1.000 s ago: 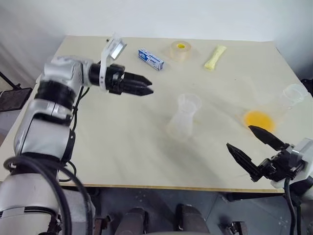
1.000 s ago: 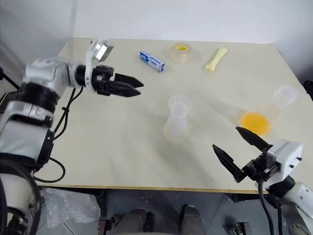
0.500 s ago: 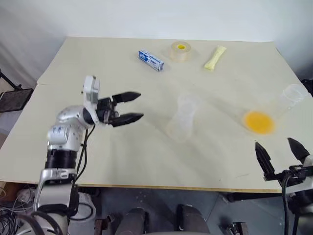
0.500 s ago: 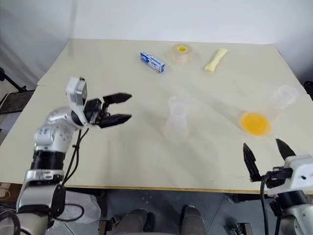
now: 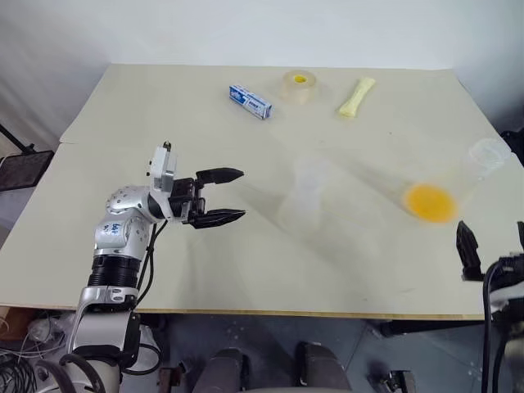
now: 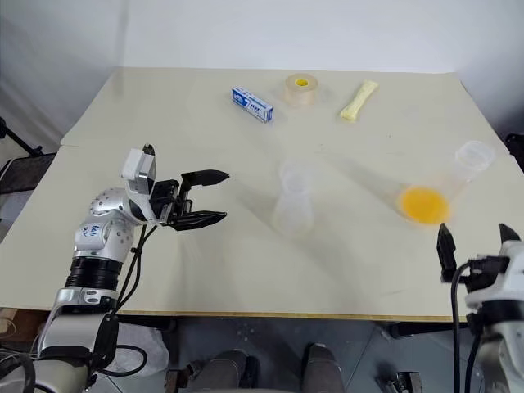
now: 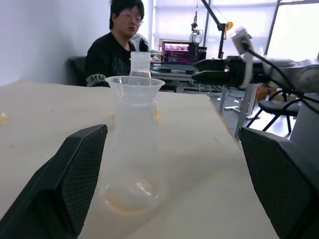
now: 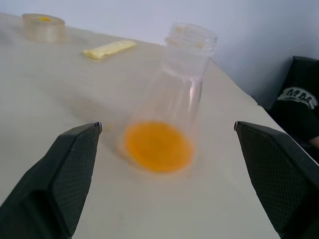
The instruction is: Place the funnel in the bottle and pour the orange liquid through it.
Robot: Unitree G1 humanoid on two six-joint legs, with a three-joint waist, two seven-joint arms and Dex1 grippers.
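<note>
My right gripper's open fingers are facing the upright, free vessel of orange liquid (image 6: pixel 425 205), so they should keep moving in until they straddle the vessel's neck (image 6: pixel 465 170).
The bottle (image 5: pixel 300 209), a clear flask, stands mid-table. Its top flares into a shallow clear cone, the funnel (image 5: pixel 314 169), which seems to be seated in the neck (image 7: pixel 135 87). A faint orange trace lies in the bottle's base (image 7: pixel 130 199). The orange liquid (image 5: pixel 429 201) pools in the bottom of a second clear tapering vessel (image 8: pixel 189 45) with a bare threaded mouth, at the right. My left gripper (image 5: pixel 242 194) is open and empty; it points at the bottle from its left, well apart. My right gripper (image 6: pixel 475 239) is open at the front right edge, short of the liquid's vessel.
A tape roll (image 5: pixel 300 84), a blue box (image 5: pixel 250 101) and a pale yellow packet (image 5: pixel 357 96) lie along the far side of the table (image 5: pixel 164 278). A person (image 7: pixel 117 50) sits beyond the table's right side.
My left arm came down from the far left toward the front left, its gripper rolling to face the bottle. My right gripper swung out to the right corner, turning forward. Both stayed open.
</note>
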